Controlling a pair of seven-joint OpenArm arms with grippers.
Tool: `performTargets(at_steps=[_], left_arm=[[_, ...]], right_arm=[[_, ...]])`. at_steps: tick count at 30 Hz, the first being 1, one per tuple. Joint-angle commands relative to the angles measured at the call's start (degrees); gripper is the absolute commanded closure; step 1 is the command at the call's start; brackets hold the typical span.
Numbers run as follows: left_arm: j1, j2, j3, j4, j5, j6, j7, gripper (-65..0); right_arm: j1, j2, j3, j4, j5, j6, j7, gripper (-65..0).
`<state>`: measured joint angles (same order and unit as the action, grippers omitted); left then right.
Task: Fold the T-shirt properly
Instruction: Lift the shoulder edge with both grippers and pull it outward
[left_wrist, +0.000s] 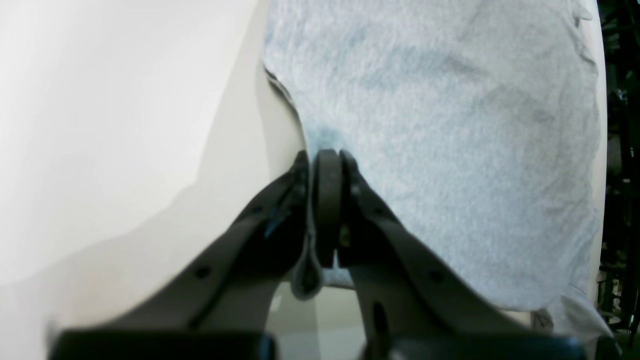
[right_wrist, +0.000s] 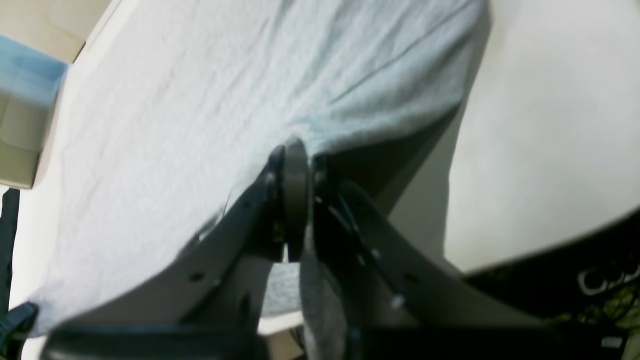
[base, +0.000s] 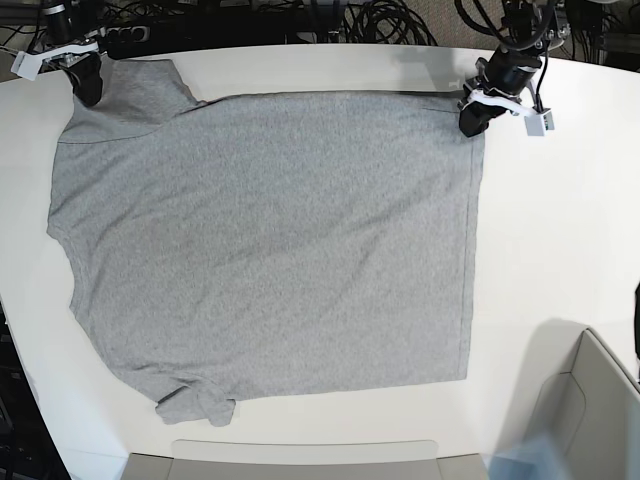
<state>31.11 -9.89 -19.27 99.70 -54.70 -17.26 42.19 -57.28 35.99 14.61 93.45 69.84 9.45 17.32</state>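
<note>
The T-shirt's near edge runs straight between both grippers, so the robot's right gripper keeps carrying the sleeve toward the T-shirt's middle until the fold lies flat.
The heather-grey T-shirt lies spread flat on the white table, plain side up, hem to the right and sleeves at far left and near left. My left gripper is shut on the far right hem corner; in the left wrist view cloth is pinched between the jaws. My right gripper is shut on the far left sleeve; in the right wrist view the jaws pinch the lifted shirt edge. The lettering is hidden.
Black cables run along the table's far edge. A grey box stands at the near right with something blue beside it. A grey tray edge lies along the near side.
</note>
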Motion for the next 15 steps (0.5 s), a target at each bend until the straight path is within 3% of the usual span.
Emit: performTargets(at_steps=[1, 6, 10, 15], left_arm=[[0.0, -0.4, -1.9, 1.5, -0.9, -0.4, -0.8, 0.0], [-0.9, -0.3, -4.2, 4.3, -0.6, 0.1, -0.7, 0.0], [-4.0, -0.4, -3.4, 3.8, -0.6, 5.5, -0.5, 0.0], [-7.1, -0.3, -3.2, 4.3, -0.6, 8.8, 3.3, 0.0]], right_arm=[[-0.4, 1.9, 1.1, 0.7, 0.1, 0.9, 1.1, 0.0], [2.3, 4.9, 1.3, 0.6, 0.6, 0.3, -2.6, 0.0], [7.5, 4.4, 4.9, -0.4, 0.1, 0.3, -11.1, 0.0], [14.7, 2.0, 9.8, -0.4, -1.9, 0.3, -22.0, 0.0]])
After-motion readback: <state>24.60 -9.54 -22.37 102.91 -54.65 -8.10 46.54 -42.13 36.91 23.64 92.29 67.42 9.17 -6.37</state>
